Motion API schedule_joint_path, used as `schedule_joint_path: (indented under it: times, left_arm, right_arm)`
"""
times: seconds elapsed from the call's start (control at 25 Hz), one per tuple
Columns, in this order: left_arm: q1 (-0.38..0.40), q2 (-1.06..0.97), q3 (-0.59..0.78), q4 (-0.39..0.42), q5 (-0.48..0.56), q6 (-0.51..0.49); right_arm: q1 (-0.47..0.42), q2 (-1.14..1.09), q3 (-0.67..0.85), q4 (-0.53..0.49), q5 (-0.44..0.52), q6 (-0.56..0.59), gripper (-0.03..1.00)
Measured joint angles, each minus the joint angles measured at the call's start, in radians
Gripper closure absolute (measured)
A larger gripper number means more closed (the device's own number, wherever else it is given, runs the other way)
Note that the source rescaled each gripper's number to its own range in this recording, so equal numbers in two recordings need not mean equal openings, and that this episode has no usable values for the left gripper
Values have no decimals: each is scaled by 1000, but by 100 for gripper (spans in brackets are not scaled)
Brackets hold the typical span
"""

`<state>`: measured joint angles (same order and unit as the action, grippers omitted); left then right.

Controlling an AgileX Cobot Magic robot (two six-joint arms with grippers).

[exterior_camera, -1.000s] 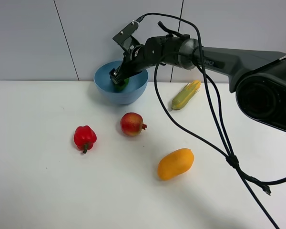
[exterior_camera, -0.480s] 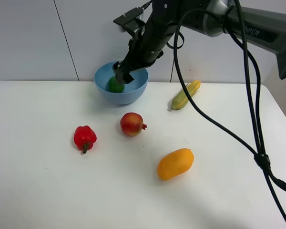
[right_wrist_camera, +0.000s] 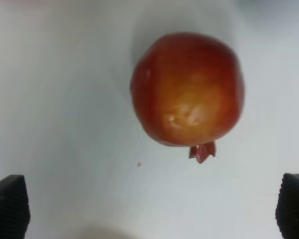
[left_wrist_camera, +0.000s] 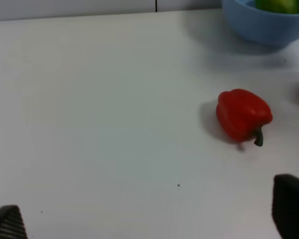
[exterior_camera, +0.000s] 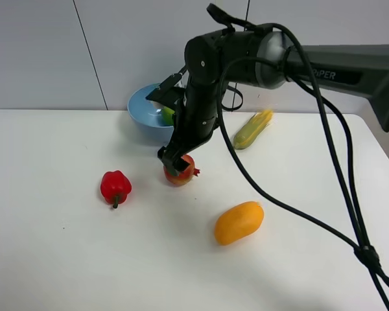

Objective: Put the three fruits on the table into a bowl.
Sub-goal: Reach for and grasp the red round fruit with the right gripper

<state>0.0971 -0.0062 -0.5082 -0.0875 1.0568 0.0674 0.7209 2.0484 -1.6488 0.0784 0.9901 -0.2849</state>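
Observation:
The red pomegranate (right_wrist_camera: 188, 89) lies well between the open fingers of my right gripper. I should go on down until the fingers are on either side of its round sides (exterior_camera: 181, 173) before I close them.
The red pomegranate (exterior_camera: 184, 175) lies on the white table (exterior_camera: 52, 259), partly hidden by my right gripper (exterior_camera: 174, 162), which hovers open and empty just above it. In the right wrist view the pomegranate (right_wrist_camera: 188, 89) lies ahead of the gripper (right_wrist_camera: 151, 211), between the lines of its wide-apart fingertips (right_wrist_camera: 9, 211). The green lime (exterior_camera: 167, 115) lies in the light-blue bowl (exterior_camera: 142, 120). The orange mango (exterior_camera: 238, 222) lies on the table to the front right. My left gripper (left_wrist_camera: 149, 219) is open and empty over bare table; the bowl (left_wrist_camera: 261, 25) and lime (left_wrist_camera: 276, 5) show far off.
A red bell pepper (exterior_camera: 115, 186) lies left of the pomegranate and also shows in the left wrist view (left_wrist_camera: 243, 119). A corn cob (exterior_camera: 253, 128) lies right of the bowl. Black cables (exterior_camera: 324, 194) hang from the right arm over the table's right side.
My right gripper has let go of the lime in the bowl. It has moved to the front and down to just above the pomegranate.

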Motion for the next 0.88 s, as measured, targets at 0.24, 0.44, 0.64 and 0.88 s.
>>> schedule_joint_path:
  times: [0.24,0.44,0.64,0.88]
  left_arm:
    - [0,0,0,1,-1,0]
    - [0,0,0,1,-3,0]
    - [0,0,0,1,-3,0]
    - [0,0,0,1,-4,0]
  right_arm:
    - [2,-5,142,-44,-226,4,-3]
    - [2,-1,158,-52,-334,8,-3]
    - [2,28,159,-52,-374,11,-3]
    - [2,74,160,-50,-418,32,-3]
